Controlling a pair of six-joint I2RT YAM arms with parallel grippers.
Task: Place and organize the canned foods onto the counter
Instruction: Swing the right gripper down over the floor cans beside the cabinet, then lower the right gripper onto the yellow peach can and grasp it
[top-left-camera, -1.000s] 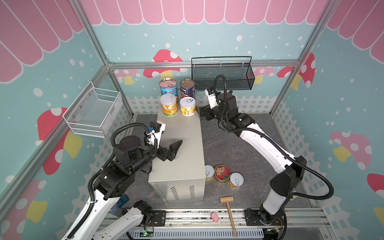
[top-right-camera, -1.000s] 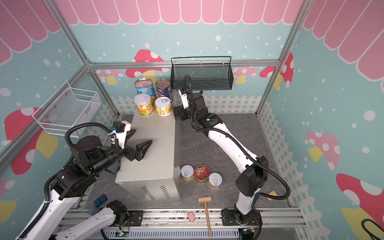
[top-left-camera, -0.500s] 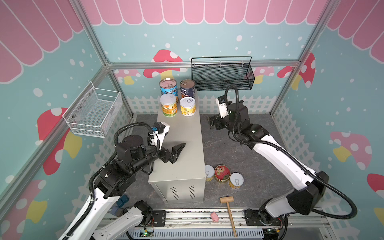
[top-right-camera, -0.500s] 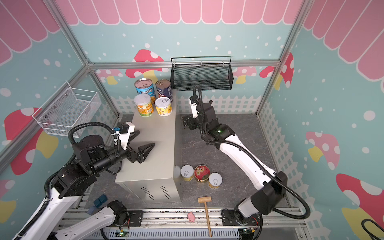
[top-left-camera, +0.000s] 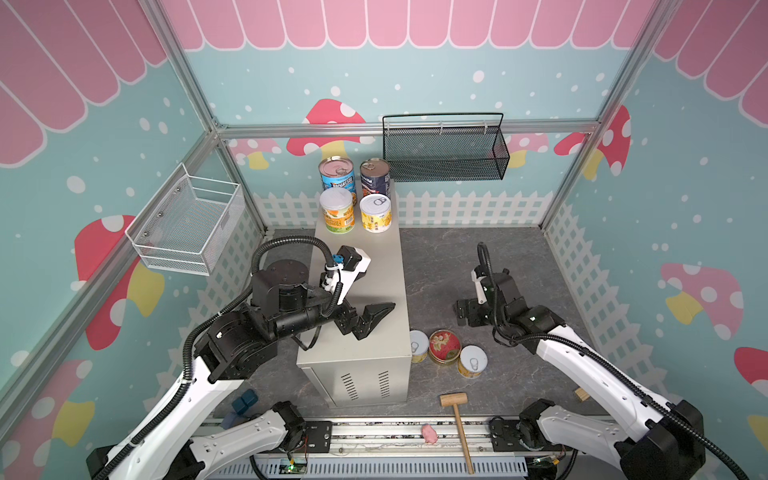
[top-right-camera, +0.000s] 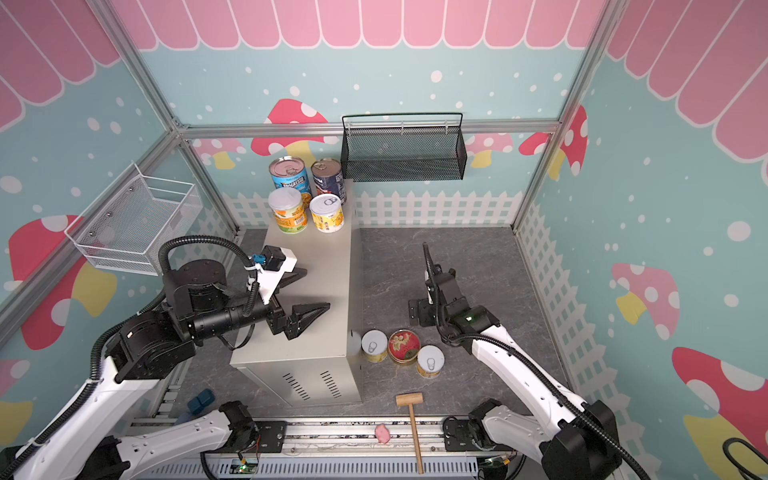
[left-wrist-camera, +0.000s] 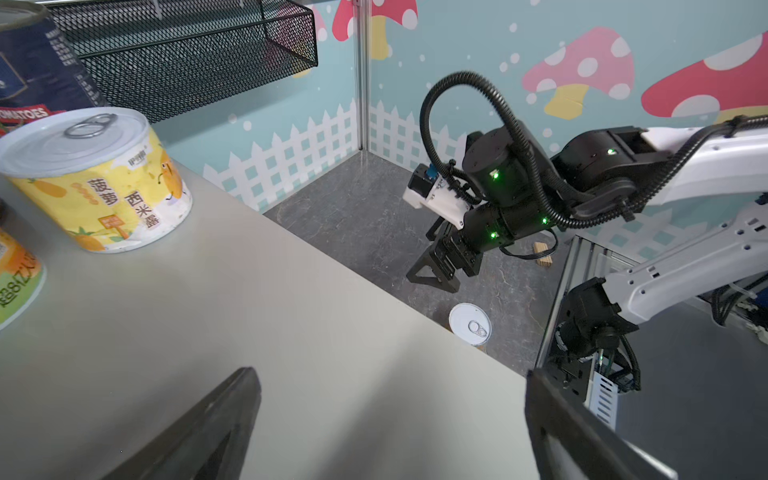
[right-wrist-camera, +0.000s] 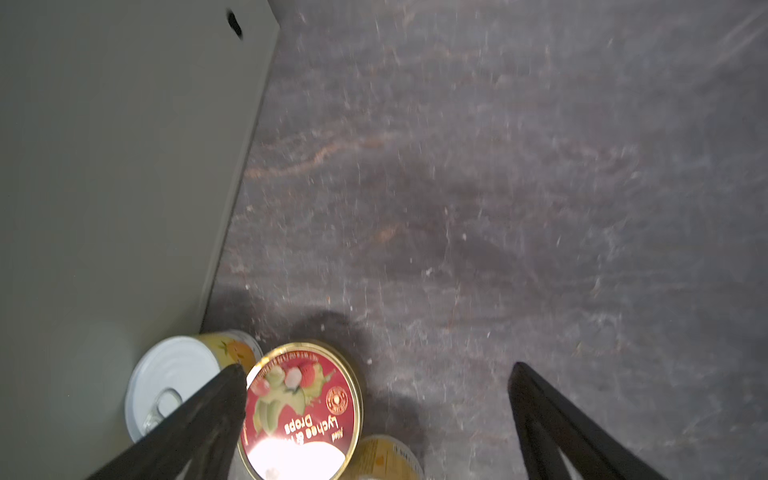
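Note:
I should carry on moving my right gripper, with its fingers open, toward the yellow can farthest from the counter until the fingers straddle the can's lid (top-left-camera: 473, 357), because that can stands upright beside open floor (top-left-camera: 501, 374).
The beige counter (top-left-camera: 374, 266) carries a light-blue can (top-left-camera: 337, 176), a navy can (top-left-camera: 375, 176) and two short yellow cans (top-left-camera: 337, 210) (top-left-camera: 375, 212) at its far end. On the floor beside its near end stand two yellow cans (top-left-camera: 419, 345) (top-left-camera: 472, 361) and a red-lidded tin (top-left-camera: 444, 346). My left gripper (top-left-camera: 376, 289) hovers open over the counter top (left-wrist-camera: 249, 311), holding nothing. My right gripper (top-left-camera: 464, 312) is open low over the floor, just behind the tin (right-wrist-camera: 303, 407), apart from it and empty.
A black mesh basket (top-left-camera: 444, 151) hangs on the back wall and a white wire basket (top-left-camera: 189, 226) on the left wall. A wooden mallet (top-left-camera: 457, 419) and a small pink toy (top-left-camera: 429, 434) lie at the front edge. A small wooden block (top-left-camera: 582, 395) lies at the right.
My right arm has swung from the far end of the counter down and forward to the floor near the three cans. My left gripper has shifted slightly right.

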